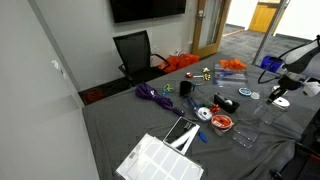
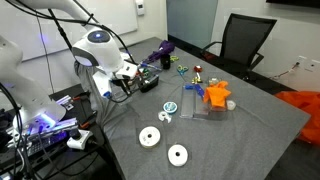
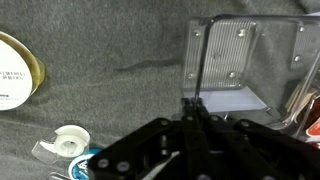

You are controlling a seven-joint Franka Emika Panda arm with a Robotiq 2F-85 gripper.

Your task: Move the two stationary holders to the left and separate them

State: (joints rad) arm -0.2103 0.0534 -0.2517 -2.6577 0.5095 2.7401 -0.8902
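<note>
My gripper should keep lowering the clear holder until its base (image 3: 232, 62) rests flat, then let go. It pinches the clear holder's side (image 3: 203, 62) over a free patch of grey table.
Two clear plastic stationary holders stand close together near the right end of the grey table in exterior view (image 2: 205, 108) 1. In an exterior view they show as see-through boxes, one (image 1: 268, 110) under the gripper and one (image 1: 245, 135) nearer the front. The wrist view shows one holder (image 3: 235, 60) from above, with part of the second holder (image 3: 305, 95) at the right edge. My gripper (image 3: 190, 102) is nearly shut, and its tips hold the holder's left wall. It hangs above the table in both exterior views (image 1: 281, 95) (image 2: 120, 86).
A large white gridded tray (image 1: 160, 160) lies at the front. Two white discs (image 2: 150, 137) (image 2: 177, 155) and a tape dispenser (image 2: 154, 81) (image 3: 62, 145) lie near the holders. An orange thing (image 2: 215, 95), a purple thing (image 1: 150, 93) and a black chair (image 1: 135, 50) are farther off.
</note>
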